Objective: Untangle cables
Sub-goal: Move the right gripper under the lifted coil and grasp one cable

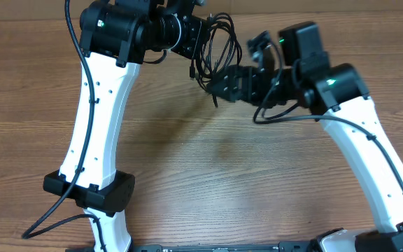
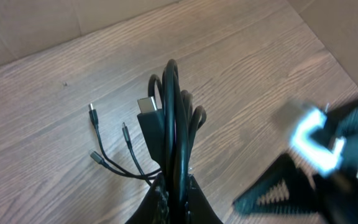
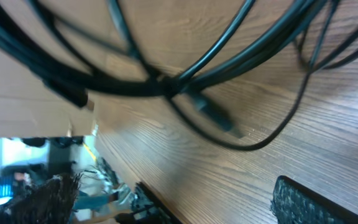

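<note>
The cables' loops [image 1: 203,61] are squeezed together by my left gripper, so my right gripper should grab one cable [image 1: 215,101] near its plug and pull it away while my left gripper opens.
The cables [image 1: 220,43] hang as a bundle of thin black loops from my left gripper [image 1: 199,43] at the far middle of the table. In the left wrist view the gripper [image 2: 176,198] is shut on the bundle of cables [image 2: 174,118], which rises above the wood. Three thin ends with small plugs [image 2: 93,111] splay out to the left. My right gripper [image 1: 220,87] is open just beside and below the loops, with nothing between its fingers. In the right wrist view the cables [image 3: 166,84] cross overhead, one plug [image 3: 215,116] dangling, above the open right gripper [image 3: 229,205].
The wooden table [image 1: 222,175] stretches toward the front between the two white arms. A cardboard wall [image 2: 36,25] runs along the far edge. The right arm's own thicker black wire [image 1: 285,115] loops beside its wrist.
</note>
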Robot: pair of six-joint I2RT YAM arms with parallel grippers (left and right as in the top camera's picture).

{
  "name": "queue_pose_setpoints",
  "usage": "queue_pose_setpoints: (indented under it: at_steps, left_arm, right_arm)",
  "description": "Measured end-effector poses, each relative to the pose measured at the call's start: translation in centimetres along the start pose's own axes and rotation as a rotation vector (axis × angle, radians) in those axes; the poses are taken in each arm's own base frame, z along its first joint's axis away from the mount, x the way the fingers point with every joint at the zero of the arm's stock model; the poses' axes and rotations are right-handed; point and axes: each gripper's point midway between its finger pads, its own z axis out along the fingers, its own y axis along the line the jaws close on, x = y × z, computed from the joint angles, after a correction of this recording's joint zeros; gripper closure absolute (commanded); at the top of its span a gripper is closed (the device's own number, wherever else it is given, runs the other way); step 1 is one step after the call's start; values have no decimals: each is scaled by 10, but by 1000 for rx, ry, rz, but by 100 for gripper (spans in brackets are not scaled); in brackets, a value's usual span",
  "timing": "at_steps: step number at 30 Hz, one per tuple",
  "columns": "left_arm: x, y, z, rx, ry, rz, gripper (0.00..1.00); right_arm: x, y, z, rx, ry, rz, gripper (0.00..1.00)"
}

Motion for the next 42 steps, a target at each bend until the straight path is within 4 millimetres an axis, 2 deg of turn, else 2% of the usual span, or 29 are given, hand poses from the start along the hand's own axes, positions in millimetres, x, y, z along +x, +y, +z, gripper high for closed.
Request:
queue_pose_setpoints:
  at_steps: [4, 8, 13, 20, 23, 24, 29, 33, 39, 42]
  left_arm:
    - [0, 0, 0, 0, -1, 0, 96]
    - [0, 0, 0, 0, -2, 1, 95]
    - [-1, 0, 0, 0, -5, -1, 96]
    - [-6, -4, -3, 13, -27, -17, 96]
    - [-9, -8, -8, 27, -45, -13, 95]
    - [-11, -10, -11, 31, -56, -9, 95]
    - [-19, -20, -28, 44, -105, -6, 95]
    - [-21, -23, -37, 44, -123, 2, 93]
    - [-19, -16, -37, 4, -116, -6, 91]
    - [-15, -6, -36, -54, -99, -20, 96]
  right_arm:
    - [12, 8, 15, 55, 12, -45, 0]
    - [15, 6, 22, 125, -3, -77, 3]
    - [9, -7, 23, 253, -63, -102, 5]
    - [-10, -23, 19, 376, -159, -134, 6]
    - [-17, -29, 24, 395, -174, -143, 18]
    - [-19, -32, 28, 403, -174, -144, 25]
    - [-19, -50, 49, 440, -134, -138, 65]
    - [-21, -54, 53, 447, -135, -131, 96]
    - [-20, -55, 53, 455, -129, -132, 96]
    - [-16, -58, 52, 465, -113, -125, 96]
